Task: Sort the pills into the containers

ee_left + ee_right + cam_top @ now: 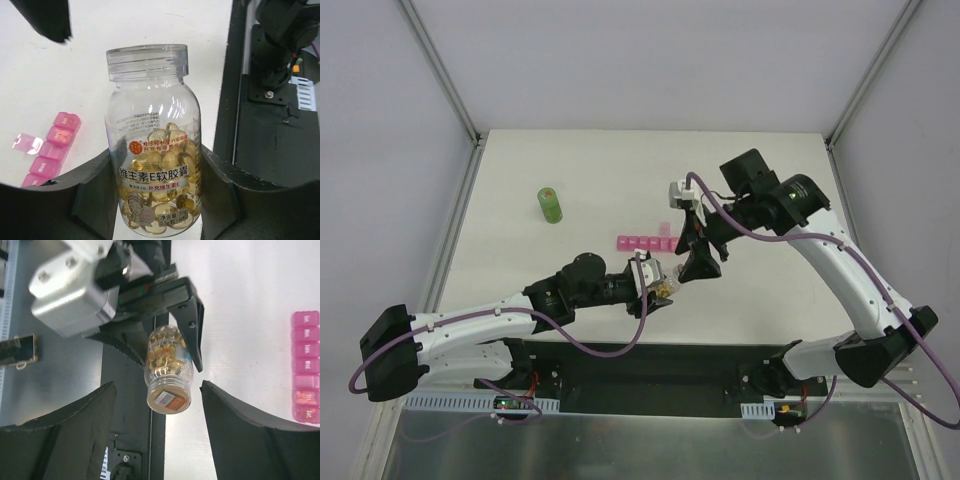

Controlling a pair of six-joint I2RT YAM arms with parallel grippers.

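Note:
My left gripper holds the bottle still and the clear screw cap (147, 62) shuts the pills in, so my right gripper should meanwhile grip the cap (169, 392) and unscrew it.
My left gripper (658, 283) is shut on a small clear bottle (153, 135) with its clear screw cap on, holding it above the table's near edge. Yellow-brown pills (165, 170) lie heaped inside it. The bottle also shows in the right wrist view (169, 371), its cap towards that camera. My right gripper (697, 262) is open and empty, its fingers (250, 430) standing either side of the capped end without touching it. The pink strip of containers (646, 242) lies mid-table, also showing in the left wrist view (49, 150) and the right wrist view (306, 366); one lid stands open.
A green cylindrical bottle (551, 205) stands at the back left of the table. The black base plate (130, 390) with the arm mounts runs along the near edge below the held bottle.

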